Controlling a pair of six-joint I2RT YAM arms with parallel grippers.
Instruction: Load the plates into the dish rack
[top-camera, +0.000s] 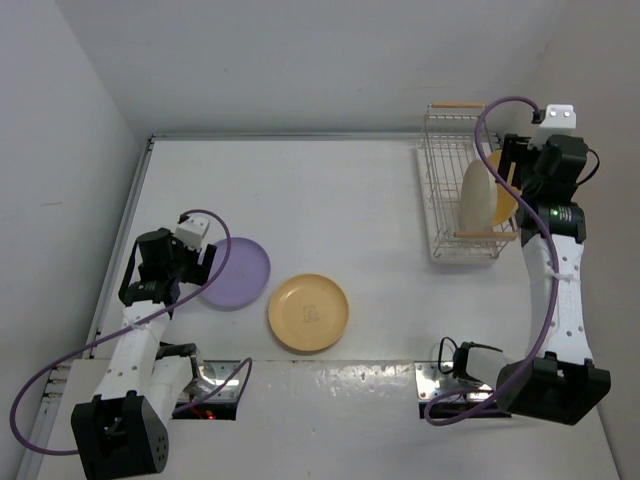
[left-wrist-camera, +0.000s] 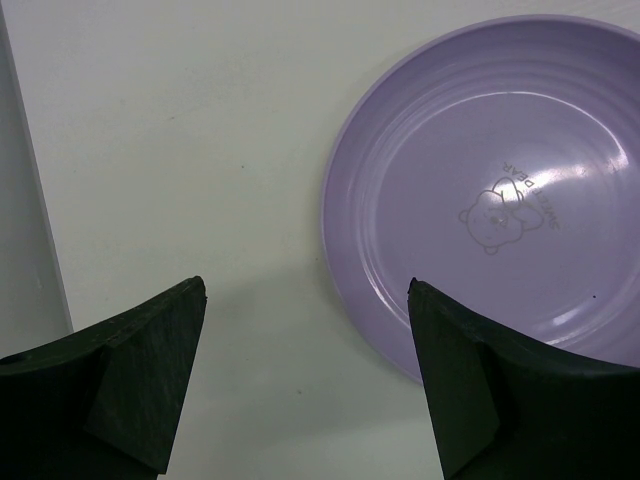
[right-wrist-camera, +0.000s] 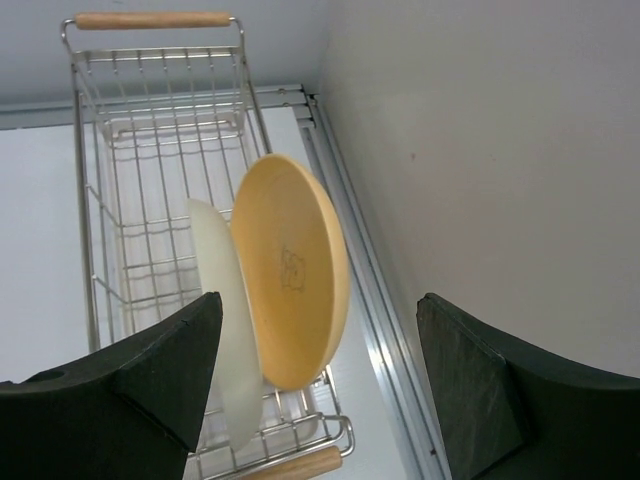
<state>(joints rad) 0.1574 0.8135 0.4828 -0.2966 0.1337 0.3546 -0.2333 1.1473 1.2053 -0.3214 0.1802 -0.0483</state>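
The flat yellow-orange plate's rim is free on the dish rack's side, so the robot's open right gripper should keep going there until its fingers are on either side of that rim.
The lavender plate (top-camera: 234, 272) lies flat on the table at the left; it also shows in the left wrist view (left-wrist-camera: 490, 190). My left gripper (top-camera: 190, 262) is open and empty at its left rim (left-wrist-camera: 307, 300). A yellow-orange plate (top-camera: 309, 312) lies flat near the table's middle front. The white wire dish rack (top-camera: 444, 170) stands at the back right. A cream plate (top-camera: 478, 195) and a second yellow-orange plate (top-camera: 505, 200) stand on edge in it, also in the right wrist view (right-wrist-camera: 225, 330), (right-wrist-camera: 295, 265). My right gripper (right-wrist-camera: 318, 330) is open above them, holding nothing.
The table's raised left edge (top-camera: 125, 230) runs just left of my left arm. The right wall (right-wrist-camera: 500, 150) stands close beside the rack, with a metal rail (right-wrist-camera: 370, 300) along the table's right side. The rack's wooden handles (right-wrist-camera: 150, 19) cap both ends.
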